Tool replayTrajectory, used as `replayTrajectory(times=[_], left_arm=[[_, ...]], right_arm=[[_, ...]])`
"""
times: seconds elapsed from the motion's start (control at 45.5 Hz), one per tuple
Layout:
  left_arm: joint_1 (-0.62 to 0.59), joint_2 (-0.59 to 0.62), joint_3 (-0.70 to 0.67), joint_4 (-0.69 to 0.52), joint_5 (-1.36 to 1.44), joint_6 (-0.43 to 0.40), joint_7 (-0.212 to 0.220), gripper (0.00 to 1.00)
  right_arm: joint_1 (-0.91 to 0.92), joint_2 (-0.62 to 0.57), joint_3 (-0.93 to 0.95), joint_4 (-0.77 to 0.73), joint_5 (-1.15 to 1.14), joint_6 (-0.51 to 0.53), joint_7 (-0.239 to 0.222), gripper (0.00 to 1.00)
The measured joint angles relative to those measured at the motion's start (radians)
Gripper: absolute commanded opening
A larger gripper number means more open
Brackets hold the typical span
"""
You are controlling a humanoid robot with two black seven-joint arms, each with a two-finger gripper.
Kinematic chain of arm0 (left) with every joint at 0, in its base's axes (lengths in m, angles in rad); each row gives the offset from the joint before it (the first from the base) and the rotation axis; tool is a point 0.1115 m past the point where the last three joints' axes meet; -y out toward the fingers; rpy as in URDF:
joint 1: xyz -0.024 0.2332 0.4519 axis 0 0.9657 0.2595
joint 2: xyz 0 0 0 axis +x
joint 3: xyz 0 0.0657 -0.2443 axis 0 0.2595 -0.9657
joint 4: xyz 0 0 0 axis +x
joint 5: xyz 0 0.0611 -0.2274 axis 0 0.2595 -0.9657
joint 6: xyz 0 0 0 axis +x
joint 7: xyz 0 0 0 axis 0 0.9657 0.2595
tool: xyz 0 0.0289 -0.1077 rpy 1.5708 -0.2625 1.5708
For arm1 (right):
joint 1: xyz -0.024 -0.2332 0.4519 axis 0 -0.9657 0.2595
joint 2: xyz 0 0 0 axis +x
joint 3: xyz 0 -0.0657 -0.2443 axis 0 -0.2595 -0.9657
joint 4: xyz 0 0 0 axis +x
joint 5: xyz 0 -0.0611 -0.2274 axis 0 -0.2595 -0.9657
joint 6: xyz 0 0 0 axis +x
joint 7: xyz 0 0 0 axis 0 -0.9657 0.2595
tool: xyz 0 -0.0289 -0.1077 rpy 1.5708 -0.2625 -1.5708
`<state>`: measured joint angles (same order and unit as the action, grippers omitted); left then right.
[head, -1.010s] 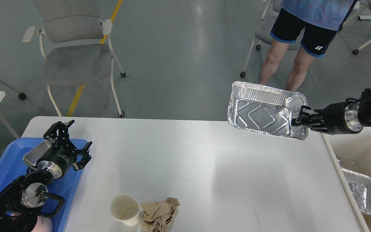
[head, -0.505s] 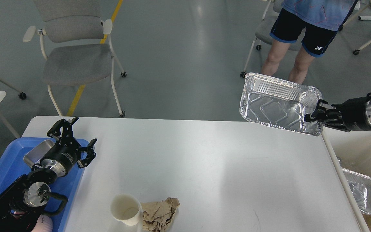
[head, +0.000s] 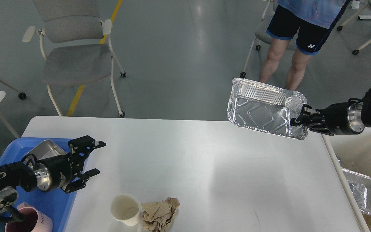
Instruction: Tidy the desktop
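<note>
The brown paper (head: 159,215) only touches the side of the white paper cup, so the cup (head: 126,209) will come away and the paper will stay lying there when I lift the cup.
The white desktop (head: 204,167) fills the lower middle of the head view. My right gripper (head: 299,120) is shut on the near right rim of an empty foil tray (head: 262,109) and holds it tilted in the air above the desktop's far right corner. My left gripper (head: 90,158) is open and empty, pointing right, just over the desktop's left edge beside the blue tray (head: 56,199). A white paper cup (head: 126,209) stands at the front edge, touching a crumpled brown paper (head: 159,214) on its right.
The blue tray holds a steel dish (head: 47,149) and a pink mug (head: 27,220). A cream-white bin (head: 359,151) stands right of the desktop with another foil tray (head: 361,190) inside. A person (head: 298,35) stands beyond the far right corner; a grey chair (head: 76,54) behind far left.
My right gripper swung the foil tray right and up, then back left and down. My left arm rose slightly and turned, its gripper now pointing right over the desktop's left edge, uncovering the mug.
</note>
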<state>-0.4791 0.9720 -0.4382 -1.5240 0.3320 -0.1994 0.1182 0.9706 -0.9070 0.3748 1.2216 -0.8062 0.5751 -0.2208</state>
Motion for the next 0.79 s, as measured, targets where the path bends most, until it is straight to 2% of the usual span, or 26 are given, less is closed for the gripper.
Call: replayTrajectory(times=[0.176, 0.351, 0.461, 0.593, 0.79], left_arm=[[-0.148, 0.219, 0.182, -0.122, 0.009, -0.094, 0.024, 0.96], [-0.209, 0.342, 0.246, -0.190, 0.016, -0.163, 0.134, 0.96], [-0.213, 0.387, 0.249, -0.207, 0.019, -0.194, 0.170, 0.96], [-0.215, 0.366, 0.249, -0.207, 0.031, -0.216, 0.171, 0.94], [-0.212, 0.154, 0.261, -0.184, 0.116, -0.172, 0.172, 0.93]], right_arm=[[-0.020, 0.017, 0.000, -0.002, -0.005, -0.004, 0.001, 0.00], [-0.027, 0.022, 0.001, -0.002, -0.007, -0.011, 0.001, 0.00], [-0.032, 0.023, 0.001, -0.002, -0.007, -0.012, 0.001, 0.00], [-0.033, 0.034, 0.001, -0.012, -0.007, -0.014, 0.001, 0.00], [-0.039, 0.032, 0.004, -0.014, -0.007, -0.014, 0.002, 0.00]])
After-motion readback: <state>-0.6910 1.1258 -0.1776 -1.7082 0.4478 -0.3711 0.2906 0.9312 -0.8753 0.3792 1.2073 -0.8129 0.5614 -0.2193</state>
